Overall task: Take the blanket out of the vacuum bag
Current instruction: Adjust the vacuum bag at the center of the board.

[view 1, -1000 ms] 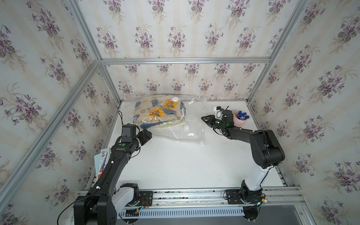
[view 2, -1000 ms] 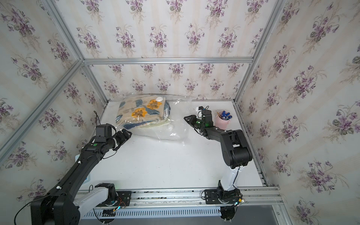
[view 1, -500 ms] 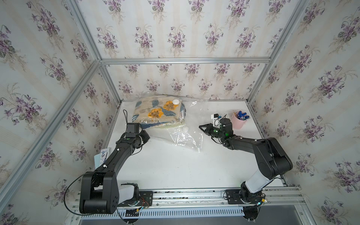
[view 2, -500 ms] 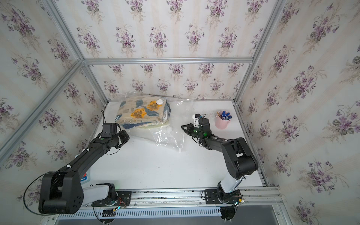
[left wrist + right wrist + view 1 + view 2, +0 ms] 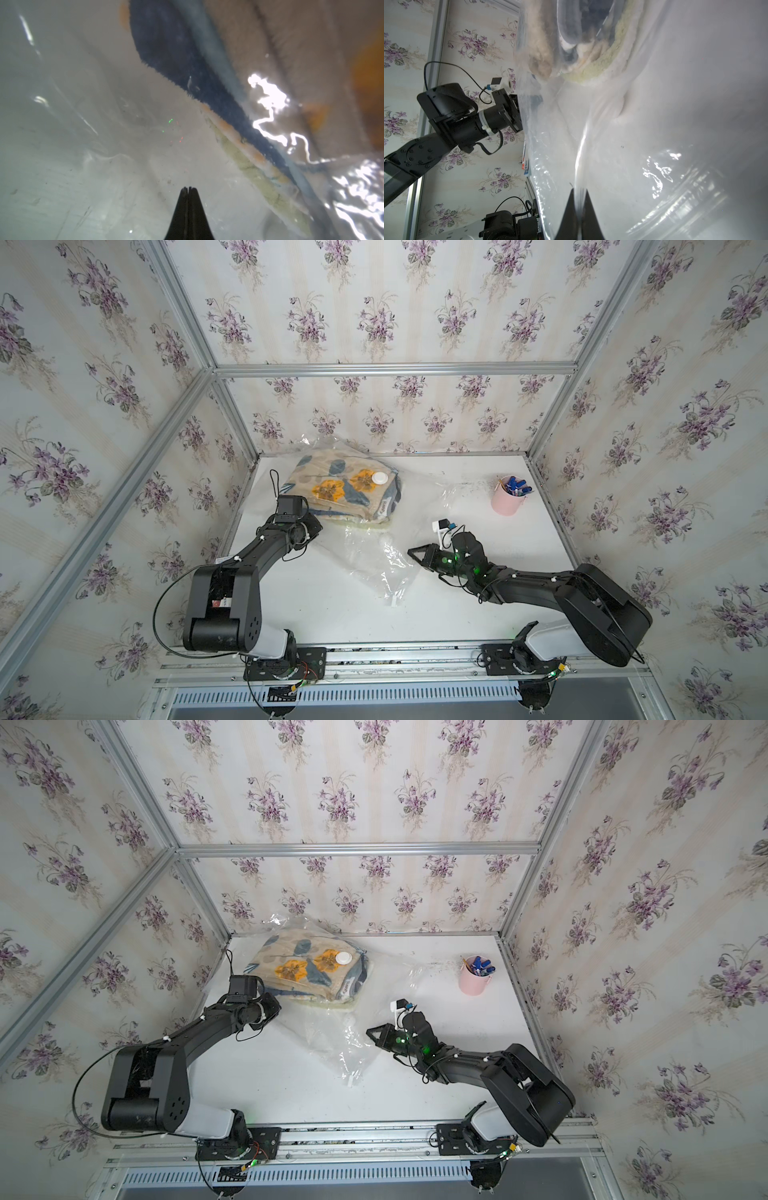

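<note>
The vacuum bag is crooked, and its loose end's corner is toward the front. I should turn the bag before my left gripper grabs the bag's loose end.
The vacuum bag lies at the back left of the white table. It is clear crinkly film with a white valve cap on top. Inside sits the folded blanket, beige with blue leaves and orange flowers. My left gripper is shut at the bag's edge beside the blanket's near corner, with film pinched in it. My right gripper is shut on a fold of the bag's loose end; a ridge of film runs into its jaws. Both top views show the same.
A pink cup holding blue pens stands at the back right of the table. The bag's white zip slider lies at the tip of the loose film near the table's front edge. Flowered walls with metal frame bars close in the left, back and right sides.
My left gripper moved in to the bag's edge and shut there. My right gripper, shut on the film, drew back toward the front, pulling the bag's loose end out along the table.
</note>
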`<act>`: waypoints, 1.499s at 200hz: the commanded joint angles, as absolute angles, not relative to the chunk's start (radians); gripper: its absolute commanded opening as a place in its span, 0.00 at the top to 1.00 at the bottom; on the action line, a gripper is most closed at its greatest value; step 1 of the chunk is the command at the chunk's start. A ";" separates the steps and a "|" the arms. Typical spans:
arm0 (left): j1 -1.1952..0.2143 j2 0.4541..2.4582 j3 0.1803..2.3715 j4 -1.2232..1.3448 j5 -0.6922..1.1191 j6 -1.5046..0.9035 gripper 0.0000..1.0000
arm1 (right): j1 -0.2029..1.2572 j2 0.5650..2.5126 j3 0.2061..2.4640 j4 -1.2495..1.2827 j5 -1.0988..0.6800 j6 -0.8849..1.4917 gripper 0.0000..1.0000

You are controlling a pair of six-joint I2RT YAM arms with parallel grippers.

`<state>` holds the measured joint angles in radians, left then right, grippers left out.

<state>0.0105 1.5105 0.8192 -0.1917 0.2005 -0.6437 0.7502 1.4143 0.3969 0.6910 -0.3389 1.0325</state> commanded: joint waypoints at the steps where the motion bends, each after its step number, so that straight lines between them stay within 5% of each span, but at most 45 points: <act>1: 0.011 1.545 0.849 -0.128 0.246 -0.622 1.00 | 0.843 1.395 0.382 0.727 -0.282 1.110 1.00; 20: 0.011 1.568 0.865 -0.088 0.272 -0.627 1.00 | 0.940 1.399 0.383 0.725 -0.252 1.144 0.90; 56: 0.006 1.615 0.902 -0.059 0.304 -0.613 0.99 | 1.021 1.335 0.356 0.585 -0.247 1.127 0.50; 110: 0.006 1.508 0.854 -0.106 0.279 -0.601 0.98 | 1.020 0.837 0.360 -0.137 -0.008 0.926 0.29; 141: 0.005 1.335 0.760 -0.180 0.221 -0.639 0.98 | 0.998 0.729 0.561 -0.402 0.140 0.764 0.27; 202: 0.006 1.198 0.701 -0.342 0.133 -0.632 0.97 | 0.798 1.161 0.980 -0.293 -0.024 0.374 0.22; 258: 0.006 1.309 0.705 -0.294 0.132 -0.667 0.96 | 0.564 1.673 1.357 -0.174 -0.197 0.331 0.16; 281: 0.011 1.405 0.770 -0.286 0.132 -0.653 0.98 | 0.476 1.881 1.537 -0.175 -0.270 0.331 0.18; 300: 0.012 1.512 0.827 -0.293 0.127 -0.649 1.00 | 0.451 2.038 1.681 -0.184 -0.348 0.342 0.29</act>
<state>0.0093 1.4326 0.7753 -0.3046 0.1413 -0.6552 0.4774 1.8919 1.5497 -0.1955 -0.2134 0.3412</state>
